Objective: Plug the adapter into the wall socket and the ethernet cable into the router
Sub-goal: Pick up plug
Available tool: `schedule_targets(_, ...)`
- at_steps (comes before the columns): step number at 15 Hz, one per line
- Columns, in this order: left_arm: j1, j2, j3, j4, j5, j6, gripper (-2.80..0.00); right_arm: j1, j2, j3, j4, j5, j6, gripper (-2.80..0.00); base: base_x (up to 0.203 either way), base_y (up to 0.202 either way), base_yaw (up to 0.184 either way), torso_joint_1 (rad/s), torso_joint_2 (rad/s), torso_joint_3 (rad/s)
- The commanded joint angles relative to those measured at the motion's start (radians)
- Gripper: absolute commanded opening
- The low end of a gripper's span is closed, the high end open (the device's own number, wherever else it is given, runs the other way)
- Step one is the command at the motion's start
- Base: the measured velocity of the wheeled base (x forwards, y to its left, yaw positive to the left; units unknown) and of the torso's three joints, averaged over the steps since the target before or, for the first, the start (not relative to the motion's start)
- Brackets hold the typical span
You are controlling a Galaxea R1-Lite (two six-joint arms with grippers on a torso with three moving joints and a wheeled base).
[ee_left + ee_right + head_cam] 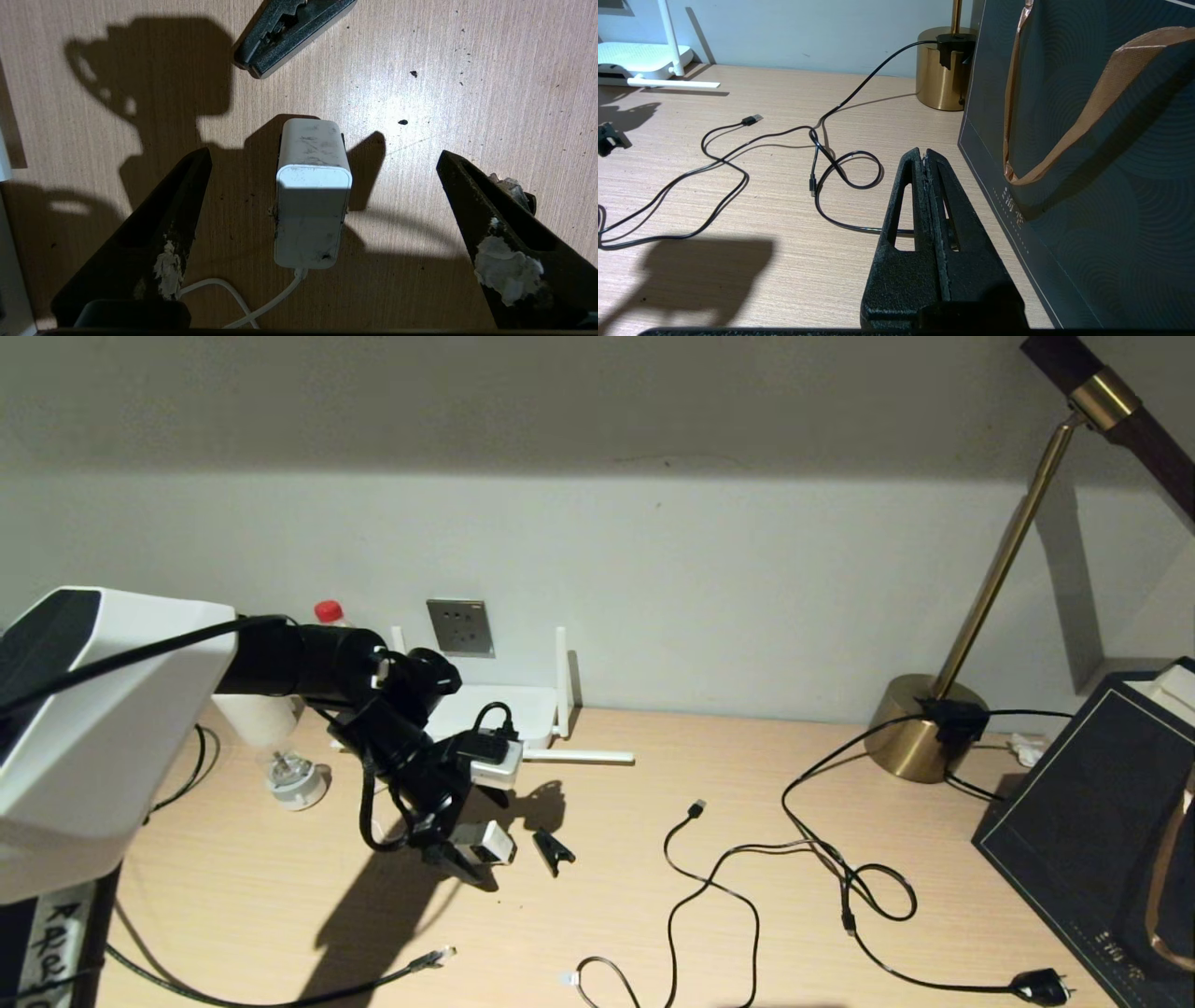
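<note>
My gripper will lift the white adapter to the wall socket, and its thin white cord (290, 287) should trail below with slack, because the cord lies in loose curves (227, 286).
The white adapter (312, 200) lies on the desk with its thin white cord (275, 298) trailing back toward the wrist. My left gripper (324, 153) hangs over it, open, one finger (177, 224) on each side and neither touching it. In the head view the adapter (492, 843) shows just under the left gripper (471, 857). The grey wall socket (459, 626) is on the wall above the white router (495, 709). The ethernet cable (434, 957) lies at the desk's front left, clear connector free. My right gripper (925, 153) is shut and empty, low at the right beside the bag.
A small black clip (554, 850) lies right of the adapter. A thin black USB cable (695, 809) and the lamp cord (1041, 985) loop across the middle. Brass lamp base (924, 723) and dark paper bag (1102, 821) stand right; a red-capped bottle (329, 612) stands back left.
</note>
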State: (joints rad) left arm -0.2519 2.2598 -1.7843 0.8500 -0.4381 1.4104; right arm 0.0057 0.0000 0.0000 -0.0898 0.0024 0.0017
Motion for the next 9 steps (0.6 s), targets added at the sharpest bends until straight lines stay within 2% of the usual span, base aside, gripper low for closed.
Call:
schedule_targets(1, 0.0, 0.007, 0.0, 0.004, -0.002, 0.007, 0.0, 0.0, 0.002, 0.035, -0.001, 0.001, 0.0, -2.8, 0.0, 0.0, 0.0, 0.0, 0.0, 0.0)
schedule_targets(9, 0.022, 0.026, -0.001, -0.002, 0.001, 0.007, 0.0, 0.0, 0.002, 0.035, -0.001, 0.001, 0.0, -2.8, 0.0, 0.0, 0.0, 0.0, 0.0, 0.0)
